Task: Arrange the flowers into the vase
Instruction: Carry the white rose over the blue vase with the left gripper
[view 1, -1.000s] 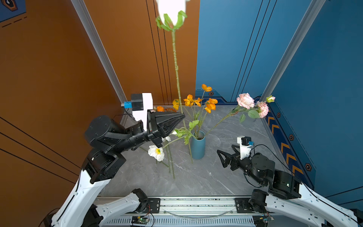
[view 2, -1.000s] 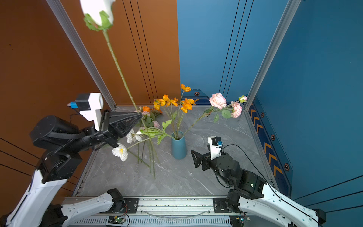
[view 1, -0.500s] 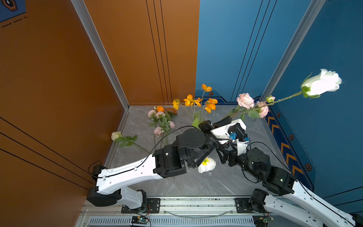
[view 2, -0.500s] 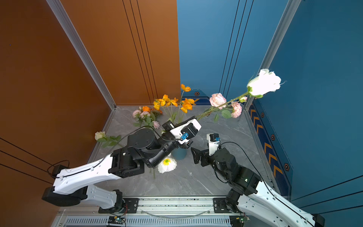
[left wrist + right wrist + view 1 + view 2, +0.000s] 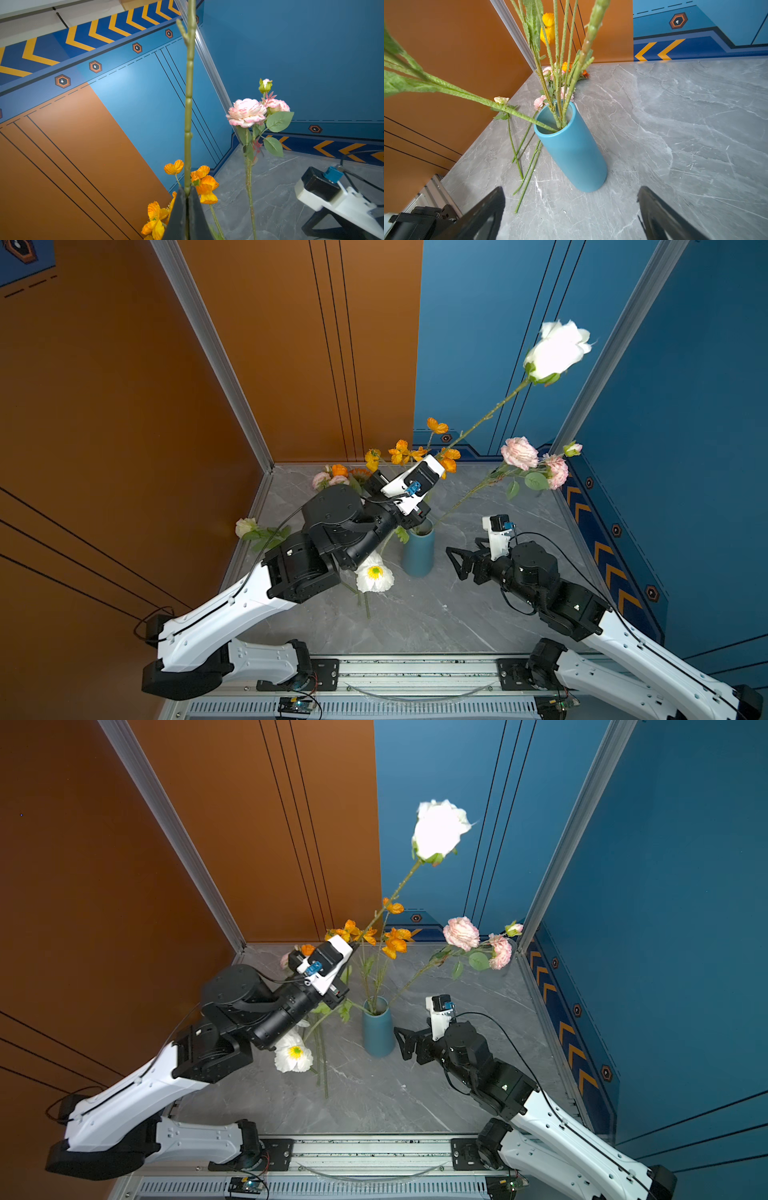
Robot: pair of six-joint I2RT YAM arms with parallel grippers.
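Note:
I should lower the white rose into the vase with my left gripper, beside the pink roses (image 5: pixel 521 454), before I open the gripper, because the rose's stem is not yet in the vase opening (image 5: pixel 565 120) and its bloom is high.
My left gripper (image 5: pixel 187 192) is shut on the thick green stem (image 5: pixel 188 108) of a white rose (image 5: pixel 557 350), just above the blue vase (image 5: pixel 417 549). The bloom (image 5: pixel 438 830) leans up and to the right. In the right wrist view a thick knobbly stem (image 5: pixel 588 35) runs down into the vase (image 5: pixel 571 149) mouth beside thinner ones. Orange flowers (image 5: pixel 401 452) and pink roses (image 5: pixel 519 452) stand in the vase. My right gripper (image 5: pixel 455 562) stays open and empty, above the table just right of the vase (image 5: pixel 377 1029).
A white poppy (image 5: pixel 374 576) hangs out of the vase to the left, and on the grey table lie a cream bud (image 5: pixel 245 526) by the left wall and a pink bunch (image 5: pixel 328 479) at the back. Loose stems (image 5: pixel 527 172) lie left of the vase. Orange and blue walls enclose the table.
My left arm has swung from the left side over to the vase with the white rose. The bloom first tipped far right and now leans less. The right arm barely moved.

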